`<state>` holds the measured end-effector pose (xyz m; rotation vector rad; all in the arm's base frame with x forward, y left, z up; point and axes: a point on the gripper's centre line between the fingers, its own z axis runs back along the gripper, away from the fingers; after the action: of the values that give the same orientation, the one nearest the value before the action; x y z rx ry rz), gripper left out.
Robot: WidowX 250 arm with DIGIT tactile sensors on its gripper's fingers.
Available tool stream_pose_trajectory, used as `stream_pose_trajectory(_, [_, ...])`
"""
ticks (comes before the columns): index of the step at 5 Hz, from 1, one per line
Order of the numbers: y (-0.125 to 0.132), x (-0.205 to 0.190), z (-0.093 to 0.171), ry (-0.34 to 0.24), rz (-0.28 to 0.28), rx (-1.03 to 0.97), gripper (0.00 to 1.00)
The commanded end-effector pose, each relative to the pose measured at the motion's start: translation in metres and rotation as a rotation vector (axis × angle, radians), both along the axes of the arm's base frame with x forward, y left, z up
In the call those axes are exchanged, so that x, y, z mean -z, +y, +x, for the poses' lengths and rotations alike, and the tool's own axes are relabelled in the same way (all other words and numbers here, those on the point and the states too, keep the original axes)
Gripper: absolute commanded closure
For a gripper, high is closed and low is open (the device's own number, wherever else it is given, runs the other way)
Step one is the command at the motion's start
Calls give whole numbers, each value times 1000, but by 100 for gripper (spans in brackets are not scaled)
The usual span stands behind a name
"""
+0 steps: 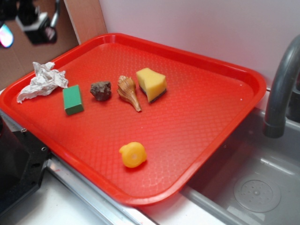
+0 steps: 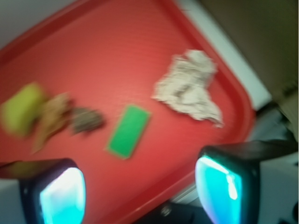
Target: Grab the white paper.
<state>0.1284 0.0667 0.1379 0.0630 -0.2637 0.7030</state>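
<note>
I expect the white paper (image 1: 43, 81) to stay a crumpled wad when I lift it, with its ends poking out past my gripper, because tight creases (image 2: 186, 87) run all through it.
The white paper (image 1: 43, 80) is a crumpled wad lying at the far left corner of the red tray (image 1: 211, 154), touching its rim. In the wrist view the paper (image 2: 189, 86) sits up and to the right, beyond my gripper (image 2: 140, 193). The gripper hangs high above the tray's left edge, open, with nothing between its cyan pads (image 2: 63, 198). In the exterior view only one blurred cyan pad (image 1: 5, 35) and the dark wrist show at the top left, up and left of the paper.
A green block (image 1: 72, 99) lies right beside the paper, then a brown stone (image 1: 101, 90), a shell (image 1: 128, 91) and a yellow sponge (image 1: 151, 83). A yellow-orange toy (image 1: 132, 154) sits near the tray's front. A faucet (image 1: 281, 89) and sink (image 1: 253, 187) are at the right.
</note>
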Motion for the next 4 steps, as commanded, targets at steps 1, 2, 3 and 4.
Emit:
stream_pose_trajectory(1, [42, 10, -19, 42, 25, -496, 0])
stream_pose_trajectory(2, [44, 14, -18, 83, -5, -746, 0])
stream_pose_trajectory(3, [45, 29, -6, 36, -65, -741, 0])
stream_pose_trajectory(4, [53, 51, 8, 14, -112, -728, 0])
